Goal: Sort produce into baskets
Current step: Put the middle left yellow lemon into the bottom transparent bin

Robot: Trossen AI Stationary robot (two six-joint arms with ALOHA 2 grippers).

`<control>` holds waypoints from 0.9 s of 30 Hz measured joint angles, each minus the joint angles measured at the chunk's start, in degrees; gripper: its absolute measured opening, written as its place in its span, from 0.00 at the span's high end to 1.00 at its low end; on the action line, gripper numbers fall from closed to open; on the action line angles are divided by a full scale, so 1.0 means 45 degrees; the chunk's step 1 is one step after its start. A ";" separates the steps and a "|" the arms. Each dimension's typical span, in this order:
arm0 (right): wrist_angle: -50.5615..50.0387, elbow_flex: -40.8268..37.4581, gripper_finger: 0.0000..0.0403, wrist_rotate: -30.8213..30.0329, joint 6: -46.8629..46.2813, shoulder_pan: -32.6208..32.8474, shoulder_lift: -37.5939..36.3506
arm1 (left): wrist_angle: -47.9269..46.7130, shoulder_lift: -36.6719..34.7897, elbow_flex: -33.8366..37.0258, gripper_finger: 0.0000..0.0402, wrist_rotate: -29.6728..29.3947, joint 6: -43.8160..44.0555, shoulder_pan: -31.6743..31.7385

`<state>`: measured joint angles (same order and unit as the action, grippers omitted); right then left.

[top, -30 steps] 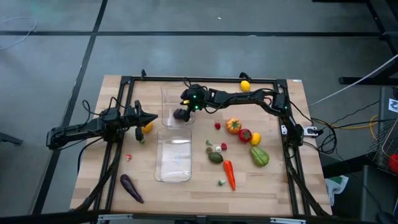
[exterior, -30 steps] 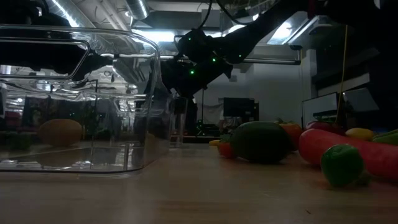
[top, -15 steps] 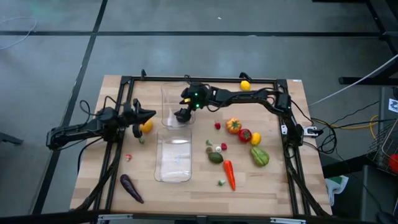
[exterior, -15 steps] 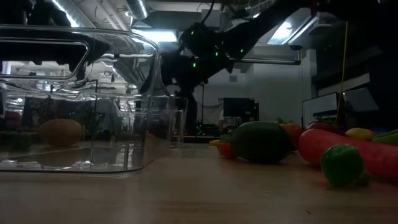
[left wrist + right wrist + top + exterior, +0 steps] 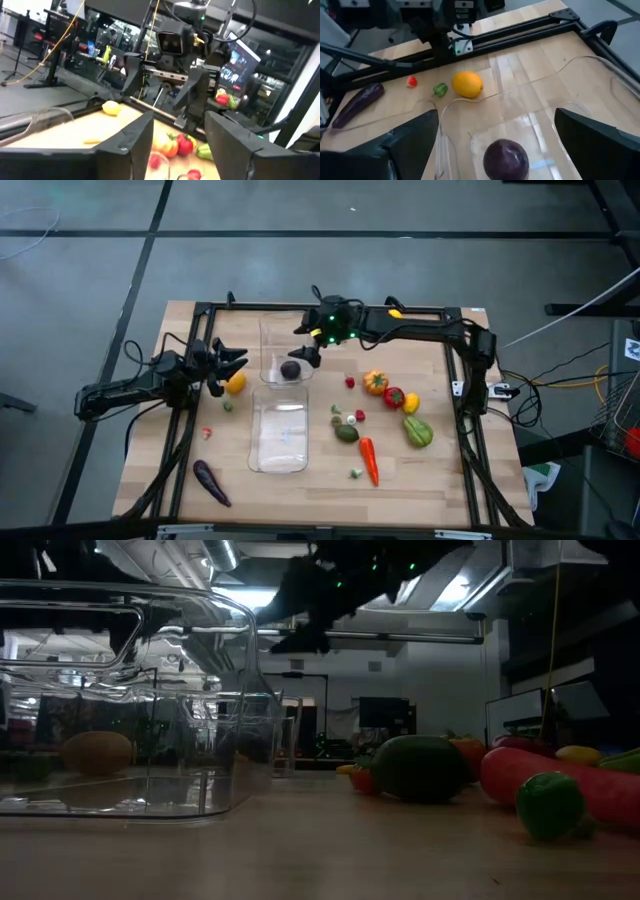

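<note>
I should pull my left gripper back and point it down before I close it around the orange fruit (image 5: pixel 235 383), because the gripper faces level toward the red pepper (image 5: pixel 185 144).
Two clear baskets stand end to end mid-table, the far basket (image 5: pixel 285 348) and the near basket (image 5: pixel 280 435). A round dark purple fruit (image 5: pixel 290 370) (image 5: pixel 506 157) rests on the far basket's floor. My right gripper (image 5: pixel 305 352) (image 5: pixel 496 115) hangs open above it, touching nothing. My left gripper (image 5: pixel 235 360) (image 5: pixel 178 120) stands open at the table's left, just above an orange fruit (image 5: pixel 235 383) (image 5: pixel 467 84) lying on the wood. More produce lies to the right: an orange pepper (image 5: pixel 375 382), a red pepper (image 5: pixel 394 397), an avocado (image 5: pixel 346 433) and a carrot (image 5: pixel 368 460).
An aubergine (image 5: pixel 210 482) lies near the front left corner, with a small red piece (image 5: pixel 206 433) and a small green piece (image 5: pixel 228 406) close to the left arm. A lemon (image 5: pixel 394 315) sits at the far edge. A black frame (image 5: pixel 330 308) borders the table.
My right gripper has opened to let go of the purple fruit, risen out of the far basket and drawn toward the table's right and far side. The purple fruit stays on the basket's floor. My left gripper has opened and tipped up slightly beside the orange fruit.
</note>
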<state>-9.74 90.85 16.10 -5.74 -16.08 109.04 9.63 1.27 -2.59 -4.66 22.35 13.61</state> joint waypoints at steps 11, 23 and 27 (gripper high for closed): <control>-0.2494 0.0005 0.02 -0.1317 0.1077 0.0000 -0.2055 | -0.2326 0.0185 -0.2872 0.49 -0.0007 -0.0519 -0.0005; -0.4872 -0.1954 0.02 -0.4016 0.1245 0.0238 -0.5284 | -0.6193 0.3925 -0.7565 0.49 -0.0022 -0.1948 0.0000; -0.4637 -0.3878 0.02 -0.4671 0.0474 0.0248 -0.6769 | -0.8344 0.5383 -0.9257 0.49 -0.0020 -0.1505 -0.0001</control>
<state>-30.60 73.40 -4.92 -3.61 -14.96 78.58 -27.91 25.50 -44.25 -4.75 15.58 13.60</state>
